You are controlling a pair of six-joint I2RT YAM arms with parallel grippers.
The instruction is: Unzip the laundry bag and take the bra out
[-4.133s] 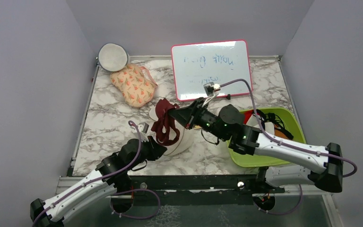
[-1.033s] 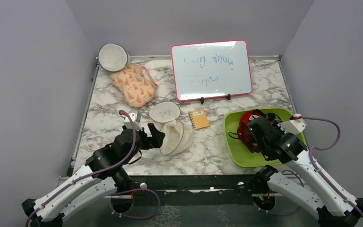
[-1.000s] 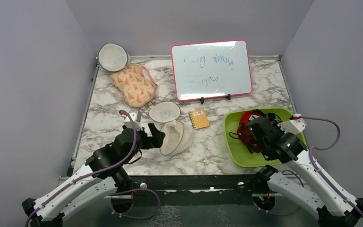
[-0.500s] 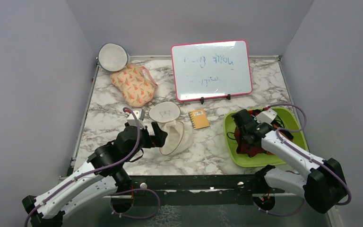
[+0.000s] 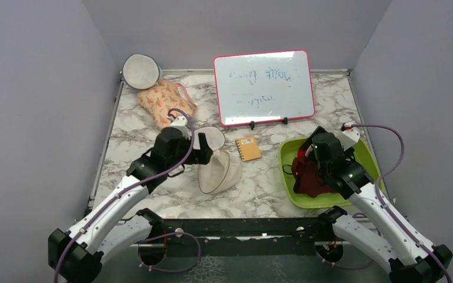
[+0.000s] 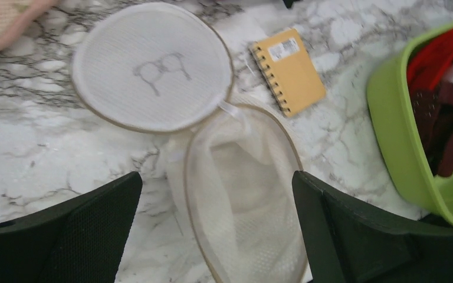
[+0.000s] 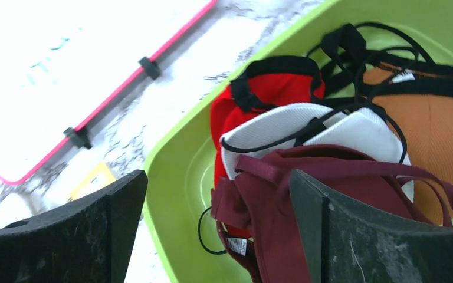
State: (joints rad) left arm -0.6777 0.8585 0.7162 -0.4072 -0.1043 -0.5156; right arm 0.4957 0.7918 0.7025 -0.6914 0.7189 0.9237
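My gripper will make the round lid (image 5: pixel 214 137) swing over as a stiff disc when it lifts the lid, because a short strip (image 6: pixel 229 108) connects the lid to the bag's opening.
The laundry bag (image 5: pixel 219 172) lies unzipped on the marble, its round lid (image 6: pixel 153 65) with a black squiggle folded back and its cream mesh body (image 6: pixel 242 194) gaping and hollow. My left gripper (image 5: pixel 203 154) hovers open above it, and in the left wrist view the left gripper (image 6: pixel 217 184) has its fingers either side of the bag's mouth, touching nothing. The maroon bra (image 7: pixel 330 206) lies in the green tub (image 5: pixel 288 183) on other garments. My right gripper (image 5: pixel 311 158) stands open over the bra (image 5: pixel 307 177); in the right wrist view the right gripper (image 7: pixel 218 183) holds nothing.
An orange notepad (image 5: pixel 248 147) lies right of the bag. A pink-framed whiteboard (image 5: pixel 264 86) stands at the back. A peach floral pouch (image 5: pixel 164 103) and a grey-rimmed white disc (image 5: pixel 141 71) sit back left. Red, white and orange garments (image 7: pixel 283 124) fill the tub.
My right gripper has opened and let go of the maroon bra, which now rests in the tub. The left arm has swung up and back over the bag, opening wide.
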